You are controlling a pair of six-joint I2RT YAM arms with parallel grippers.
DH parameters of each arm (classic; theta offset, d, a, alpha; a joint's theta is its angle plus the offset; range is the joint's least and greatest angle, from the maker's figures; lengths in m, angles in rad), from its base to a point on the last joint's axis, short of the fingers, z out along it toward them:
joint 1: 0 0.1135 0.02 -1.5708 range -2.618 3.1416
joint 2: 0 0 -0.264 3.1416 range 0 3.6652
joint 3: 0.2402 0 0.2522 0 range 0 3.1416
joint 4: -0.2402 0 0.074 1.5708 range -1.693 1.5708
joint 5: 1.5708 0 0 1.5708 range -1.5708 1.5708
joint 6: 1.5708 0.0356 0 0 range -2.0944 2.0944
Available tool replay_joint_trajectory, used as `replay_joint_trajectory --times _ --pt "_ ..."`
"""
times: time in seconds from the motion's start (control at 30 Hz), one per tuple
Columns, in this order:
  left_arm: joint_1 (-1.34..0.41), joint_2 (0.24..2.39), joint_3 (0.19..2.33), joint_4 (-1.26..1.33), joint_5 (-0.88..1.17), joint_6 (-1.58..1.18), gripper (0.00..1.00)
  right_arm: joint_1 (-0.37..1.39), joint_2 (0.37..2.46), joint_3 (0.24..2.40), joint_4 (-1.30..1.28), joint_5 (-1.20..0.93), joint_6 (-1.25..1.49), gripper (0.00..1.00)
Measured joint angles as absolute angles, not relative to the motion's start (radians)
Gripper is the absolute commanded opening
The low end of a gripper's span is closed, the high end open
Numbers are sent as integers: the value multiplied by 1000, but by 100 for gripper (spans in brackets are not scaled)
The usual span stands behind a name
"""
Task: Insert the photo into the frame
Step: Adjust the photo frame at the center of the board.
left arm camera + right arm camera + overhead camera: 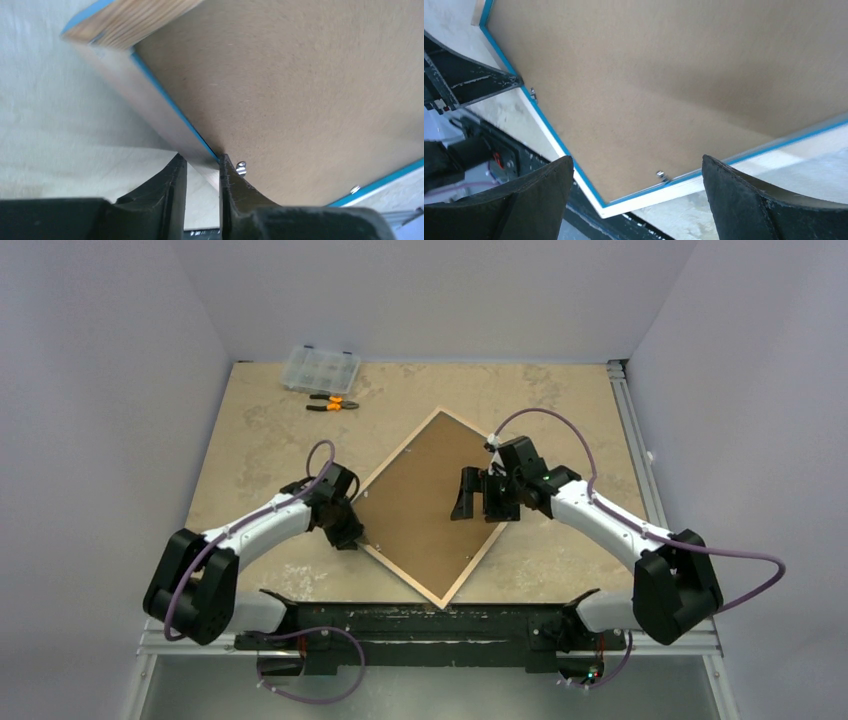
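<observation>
I should turn the frame square, because the frame's near corner (442, 604) points at the black mounting bar. Then I should open my left gripper and put its fingers on both sides of the short rail (402, 577).
The frame (475, 562) lies back side up, turned like a diamond, in the middle of the table. Its light wood rail (150, 105) has a blue inner lip. The brown cardboard backing board (420, 500) fills it, with small metal tabs (661, 174) at its edge. The photo is not visible in any view. My left gripper (348, 535) is closed on the frame's left rail near the lower left edge, its fingers astride the rail (202, 162). My right gripper (470, 502) is open and empty over the board's right half (636, 165), near the frame's right corner (664, 192).
A clear plastic organiser box (320, 368) and orange-handled pliers (333, 402) lie at the far left. An aluminium rail (635, 440) runs along the table's right edge. A black mounting bar (420, 620) lies at the near edge, just beyond the frame's near corner.
</observation>
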State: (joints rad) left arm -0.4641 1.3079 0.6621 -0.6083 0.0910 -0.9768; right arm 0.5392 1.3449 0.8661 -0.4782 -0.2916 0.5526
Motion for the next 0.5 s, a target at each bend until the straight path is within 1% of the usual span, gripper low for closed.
replay_joint_trajectory --times 0.13,0.23,0.3,0.33,0.37,0.5 --pt "-440 1433 778 -587 62 -930 3 414 1345 885 -479 -335 528 96" --pt "-440 1539 889 -592 53 -842 1 301 1347 907 -500 -339 503 96" --pt "-440 1612 971 -605 47 -767 2 241 1350 928 -516 -331 491 97" --pt "-440 1641 1005 -615 44 -736 5 214 1353 939 -523 -323 485 98" --pt "-439 1678 1049 -633 39 -704 11 189 1356 950 -528 -307 480 98" --pt "-423 1795 1199 -691 39 -607 45 120 1370 968 -539 -230 470 98"
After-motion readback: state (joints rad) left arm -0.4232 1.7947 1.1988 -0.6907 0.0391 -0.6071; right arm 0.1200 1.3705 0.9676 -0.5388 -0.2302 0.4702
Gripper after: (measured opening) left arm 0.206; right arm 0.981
